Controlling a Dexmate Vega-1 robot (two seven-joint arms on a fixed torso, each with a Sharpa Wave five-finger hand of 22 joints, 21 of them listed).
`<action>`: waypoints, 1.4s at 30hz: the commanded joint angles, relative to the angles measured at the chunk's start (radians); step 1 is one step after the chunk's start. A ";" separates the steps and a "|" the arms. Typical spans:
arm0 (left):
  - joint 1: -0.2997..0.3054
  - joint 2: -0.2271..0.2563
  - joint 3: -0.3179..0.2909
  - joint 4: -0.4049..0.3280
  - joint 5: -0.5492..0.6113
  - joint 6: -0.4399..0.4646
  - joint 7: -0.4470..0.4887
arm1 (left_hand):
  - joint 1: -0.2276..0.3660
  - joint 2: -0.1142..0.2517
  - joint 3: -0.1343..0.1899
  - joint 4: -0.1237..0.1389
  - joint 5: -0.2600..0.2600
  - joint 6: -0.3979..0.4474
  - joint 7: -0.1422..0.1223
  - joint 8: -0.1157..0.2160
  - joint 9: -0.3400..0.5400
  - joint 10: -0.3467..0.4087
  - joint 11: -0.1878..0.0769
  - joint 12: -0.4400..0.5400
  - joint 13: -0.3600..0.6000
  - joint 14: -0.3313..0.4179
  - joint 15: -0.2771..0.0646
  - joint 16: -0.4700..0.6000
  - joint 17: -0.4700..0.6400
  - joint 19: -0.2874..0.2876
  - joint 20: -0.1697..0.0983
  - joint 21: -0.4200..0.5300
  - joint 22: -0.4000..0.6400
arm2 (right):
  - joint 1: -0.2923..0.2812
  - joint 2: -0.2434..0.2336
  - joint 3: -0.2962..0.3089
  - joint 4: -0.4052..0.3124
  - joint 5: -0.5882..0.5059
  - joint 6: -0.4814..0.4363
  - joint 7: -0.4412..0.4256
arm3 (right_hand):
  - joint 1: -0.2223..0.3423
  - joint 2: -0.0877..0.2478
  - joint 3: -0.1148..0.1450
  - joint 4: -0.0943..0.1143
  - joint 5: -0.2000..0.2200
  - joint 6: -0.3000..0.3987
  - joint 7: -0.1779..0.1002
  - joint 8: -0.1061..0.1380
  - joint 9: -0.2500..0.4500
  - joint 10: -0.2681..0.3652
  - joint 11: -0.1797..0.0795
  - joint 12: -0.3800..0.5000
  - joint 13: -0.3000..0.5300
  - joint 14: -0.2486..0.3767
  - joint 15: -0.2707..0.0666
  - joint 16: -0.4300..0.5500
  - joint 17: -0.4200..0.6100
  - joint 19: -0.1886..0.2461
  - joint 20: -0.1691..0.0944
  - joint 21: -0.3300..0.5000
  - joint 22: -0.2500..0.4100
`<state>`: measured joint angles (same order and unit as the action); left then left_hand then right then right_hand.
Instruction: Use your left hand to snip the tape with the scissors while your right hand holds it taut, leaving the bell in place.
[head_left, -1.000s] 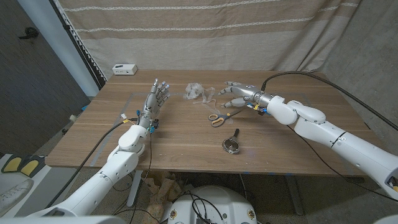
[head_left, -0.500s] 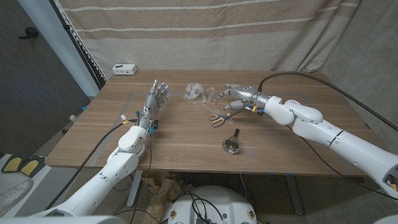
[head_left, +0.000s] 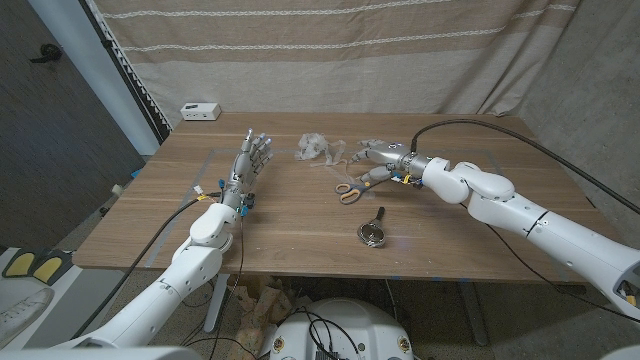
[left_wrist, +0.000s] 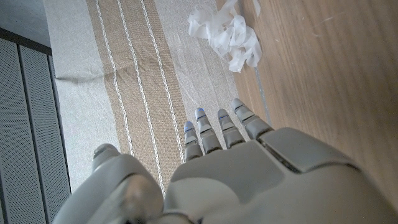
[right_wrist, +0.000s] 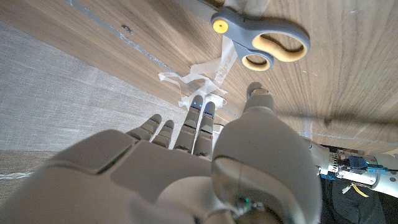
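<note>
The scissors will come free and leave the loose tape strip lying when I lift, because the strip runs under the scissors and shows on both sides of them.
Scissors with grey and yellow handles lie on the wooden table; they also show in the right wrist view. A crumpled wad of clear tape lies behind them, and a loose strip trails toward the scissors. My right hand hovers just beyond the scissors, fingers spread with their tips close to the strip; I cannot tell whether they touch it. My left hand stands open, fingers pointing away, left of the wad. The bell lies nearer the front edge.
A small white box sits at the table's back left corner. A striped curtain hangs behind the table. Bare wood lies between my left hand and the scissors.
My right hand has come down and slightly left, closer to the tape strip and the scissors. The left hand, scissors and bell have not moved.
</note>
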<state>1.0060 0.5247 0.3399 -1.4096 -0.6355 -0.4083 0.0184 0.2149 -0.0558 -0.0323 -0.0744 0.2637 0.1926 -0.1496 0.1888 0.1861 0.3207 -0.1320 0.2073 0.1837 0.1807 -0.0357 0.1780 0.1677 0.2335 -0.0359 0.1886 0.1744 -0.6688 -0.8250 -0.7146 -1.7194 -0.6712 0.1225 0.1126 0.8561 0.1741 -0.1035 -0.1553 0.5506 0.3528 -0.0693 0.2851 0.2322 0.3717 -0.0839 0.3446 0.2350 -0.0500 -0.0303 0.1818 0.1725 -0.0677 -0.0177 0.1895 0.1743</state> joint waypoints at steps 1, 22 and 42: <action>0.003 0.002 0.000 -0.008 -0.003 0.012 0.002 | -0.001 0.010 -0.007 -0.002 -0.003 0.008 0.003 0.005 0.002 0.006 0.001 -0.001 0.004 0.007 -0.101 0.004 0.003 0.000 0.001 0.003 0.002 | 0.004 -0.003 -0.014 0.007 -0.026 -0.022 0.028 | 0.027 0.005 0.018 -0.004 -0.004 -0.012 0.002 0.000 0.009 -0.008 0.001 0.005 0.008 -0.005 -0.053 0.000 0.000 -0.001 -0.003 0.004 0.002; -0.007 -0.007 0.005 0.008 -0.001 0.008 -0.001 | -0.003 0.012 -0.009 -0.002 -0.003 0.015 0.003 0.008 0.002 0.013 -0.003 0.001 0.004 0.009 -0.101 0.004 0.003 0.005 -0.001 0.006 0.002 | 0.008 -0.013 -0.034 0.006 -0.065 -0.046 0.065 | 0.067 0.002 0.050 0.004 -0.022 -0.046 0.001 -0.004 0.027 -0.020 -0.006 0.008 0.023 -0.019 -0.048 -0.002 0.001 -0.009 -0.005 0.003 0.002; -0.009 -0.008 0.006 0.012 -0.006 0.007 -0.011 | -0.004 0.013 -0.012 -0.003 -0.003 0.023 0.002 0.011 0.002 0.015 -0.004 0.000 0.004 0.011 -0.100 0.005 0.003 0.008 -0.003 0.006 0.002 | 0.009 -0.007 -0.061 0.019 -0.112 -0.041 0.061 | 0.097 0.013 0.080 0.010 -0.039 -0.061 0.002 0.001 0.048 -0.012 -0.005 0.021 0.043 -0.014 -0.046 0.004 0.001 -0.011 -0.001 0.004 0.003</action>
<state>0.9971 0.5167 0.3456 -1.3982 -0.6383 -0.3999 0.0129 0.2110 -0.0520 -0.0394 -0.0758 0.2637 0.2054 -0.1446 0.1925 0.1863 0.3314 -0.1357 0.2073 0.1836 0.1862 -0.0411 0.1780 0.1679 0.2336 -0.0358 0.1887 0.1744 -0.6604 -0.8369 -0.7585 -1.7087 -0.7579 0.0771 0.1761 0.9353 0.1874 -0.0351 -0.1418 0.5158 0.2958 -0.0666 0.2810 0.2749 0.3572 -0.0878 0.3592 0.2721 -0.0629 -0.0359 0.1818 0.1725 -0.0714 -0.0214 0.1895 0.1743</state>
